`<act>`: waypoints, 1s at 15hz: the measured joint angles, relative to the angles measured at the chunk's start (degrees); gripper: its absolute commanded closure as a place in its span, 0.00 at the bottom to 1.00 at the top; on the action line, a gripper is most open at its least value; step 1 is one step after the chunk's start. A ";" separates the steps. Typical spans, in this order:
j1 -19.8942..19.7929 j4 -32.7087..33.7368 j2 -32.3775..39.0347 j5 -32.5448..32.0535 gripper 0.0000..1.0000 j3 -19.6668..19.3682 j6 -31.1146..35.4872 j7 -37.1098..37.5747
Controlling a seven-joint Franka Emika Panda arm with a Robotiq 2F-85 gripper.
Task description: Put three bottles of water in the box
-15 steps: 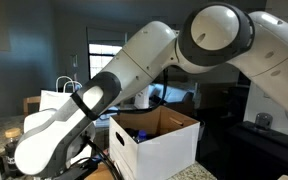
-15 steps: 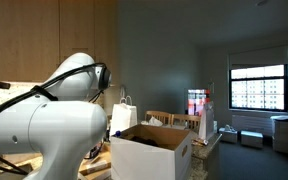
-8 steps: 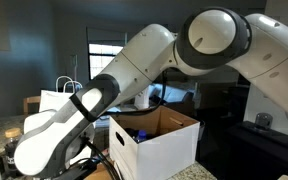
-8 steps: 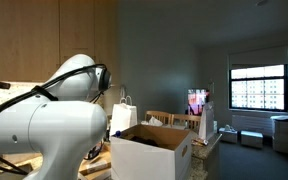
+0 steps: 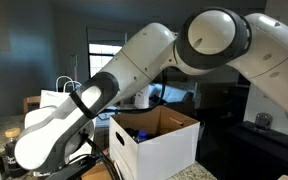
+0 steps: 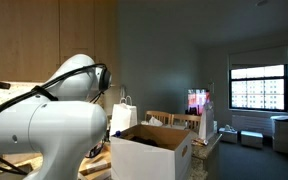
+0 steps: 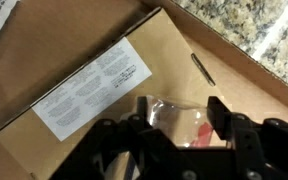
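Observation:
My gripper lifts and carries the bottle (image 7: 178,120) until it hangs above the box (image 6: 156,138) before it lets go, because my gripper is holding the bottle by both sides and the box is open.
In the wrist view a clear bottle of water (image 7: 172,120) with a bit of red label lies on a brown cardboard sheet (image 7: 64,45). My gripper (image 7: 181,112) is shut on it, a black finger (image 7: 219,113) pressed to each side. The box (image 5: 162,142), a white carton with a brown inside, stands on the counter in both exterior views (image 6: 156,153). Something dark with a blue spot shows inside it (image 5: 138,133). In the second exterior view the arm hides the gripper and the bottle.
A white paper bag with handles (image 5: 56,99) stands behind the box (image 6: 123,116). The cardboard sheet carries a white printed label (image 7: 94,88). Speckled granite counter (image 7: 254,30) lies beside it. The arm's white links (image 6: 44,130) fill much of both exterior views.

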 measured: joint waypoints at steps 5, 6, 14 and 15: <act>1.16 -0.77 -4.87 0.00 0.63 -0.68 -0.80 2.57; 1.59 -1.48 -6.51 0.00 0.63 -0.78 -0.83 3.72; 3.79 -12.26 -22.36 0.00 0.63 -1.01 -0.74 14.90; 3.68 -13.75 -24.39 0.00 0.63 -1.13 -0.61 16.09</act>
